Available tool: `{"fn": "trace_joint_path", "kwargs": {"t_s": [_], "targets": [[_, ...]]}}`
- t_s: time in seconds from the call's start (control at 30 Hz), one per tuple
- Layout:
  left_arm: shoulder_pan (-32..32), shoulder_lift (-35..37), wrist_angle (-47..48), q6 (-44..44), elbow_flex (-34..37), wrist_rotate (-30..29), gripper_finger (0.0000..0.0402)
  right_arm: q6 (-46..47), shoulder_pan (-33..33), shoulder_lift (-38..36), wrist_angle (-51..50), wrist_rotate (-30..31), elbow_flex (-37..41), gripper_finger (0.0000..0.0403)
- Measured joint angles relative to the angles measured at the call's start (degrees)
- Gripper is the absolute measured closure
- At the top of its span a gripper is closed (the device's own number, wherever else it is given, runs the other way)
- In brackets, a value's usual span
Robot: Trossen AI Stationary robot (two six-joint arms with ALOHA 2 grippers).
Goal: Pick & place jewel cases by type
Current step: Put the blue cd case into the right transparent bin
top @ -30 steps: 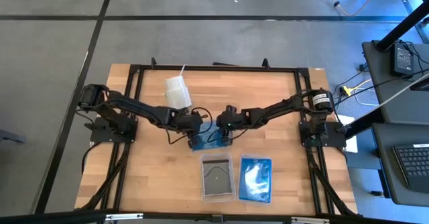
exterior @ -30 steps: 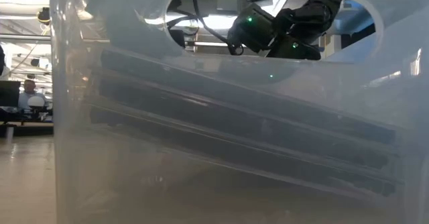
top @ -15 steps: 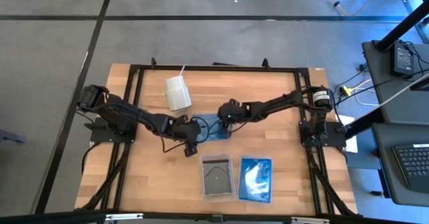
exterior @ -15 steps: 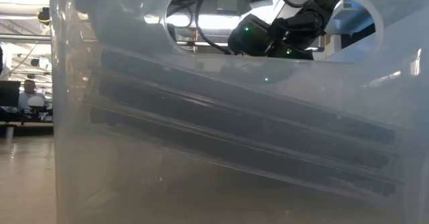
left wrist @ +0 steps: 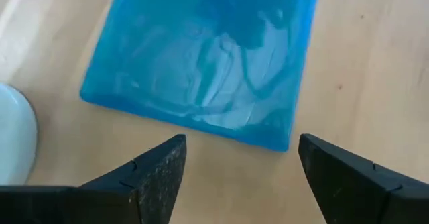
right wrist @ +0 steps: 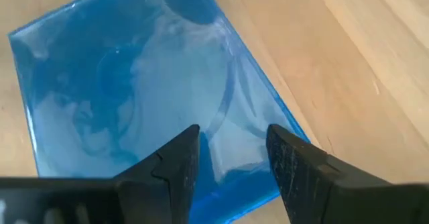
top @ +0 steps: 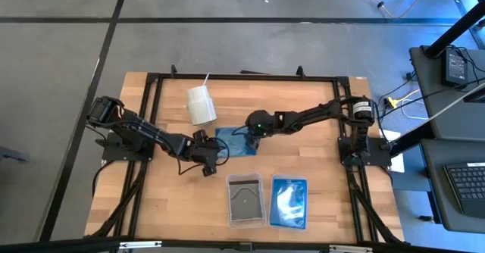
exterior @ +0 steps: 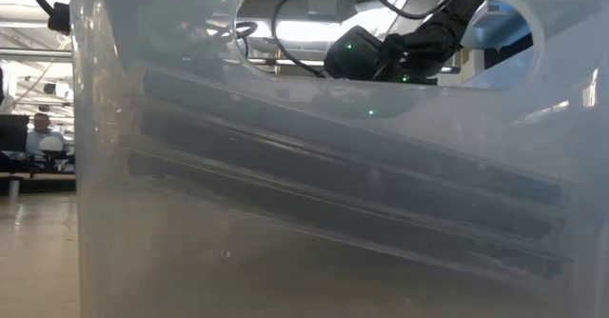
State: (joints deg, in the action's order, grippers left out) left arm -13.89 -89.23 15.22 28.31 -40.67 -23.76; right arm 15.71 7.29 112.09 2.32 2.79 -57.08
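The blue jewel case (top: 238,143) lies flat under my right gripper, so that gripper should brace the case's far edge while my left gripper pinches its edge (top: 242,155) facing the trays.
One translucent blue jewel case (top: 231,142) lies flat on the wooden table between my two grippers. My left gripper (top: 210,162) stands open just short of the case's near-left edge (left wrist: 194,120), touching nothing. My right gripper (top: 254,142) is over the case's right corner, its fingers apart, with the blue top face (right wrist: 120,96) showing between them. Near the front edge, a clear tray (top: 245,221) holds dark jewel cases and a second tray (top: 289,221) holds blue ones. My right gripper slants down from the table's right side. Both fingertips (right wrist: 191,140) stand apart on or just above the case's top face near its right corner (right wrist: 248,153). I cannot tell whether they touch it. The case lies flat on the wood.
A white cylindrical cup (top: 201,105) lies at the far left of the table, close to the blue case. In the low view the clear tray's wall (exterior: 105,166) fills the picture, with a gripper body (exterior: 376,51) seen through its handle opening. Bare wood lies left of the trays.
My left gripper has opened, let go of the blue jewel case and drawn back toward the table's near-left. My right gripper has moved toward the far edge and rolled. The case has slid toward the far edge with it, turned a little, and still lies flat.
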Motion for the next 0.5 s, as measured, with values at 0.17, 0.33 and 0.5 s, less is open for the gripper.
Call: {"fn": "trace_joint_path", "kwargs": {"t_s": [0.17,0.33,0.5], "targets": [[0.13,0.0,-0.11,-0.78,0.92,0.33,0.0118,-3.45,-0.22,-4.58,-2.71,2.24,0.6,0.0223],[-1.06,0.0,-1.69,-5.23,0.95,-0.99,0.0119,-6.93,1.48,-7.45,-1.33,2.82,0.35,0.0223],[-3.9,-0.64,-5.94,-15.05,0.54,-6.94,0.0119,-7.24,5.82,-6.96,-0.91,3.2,0.41,0.0223]]}}
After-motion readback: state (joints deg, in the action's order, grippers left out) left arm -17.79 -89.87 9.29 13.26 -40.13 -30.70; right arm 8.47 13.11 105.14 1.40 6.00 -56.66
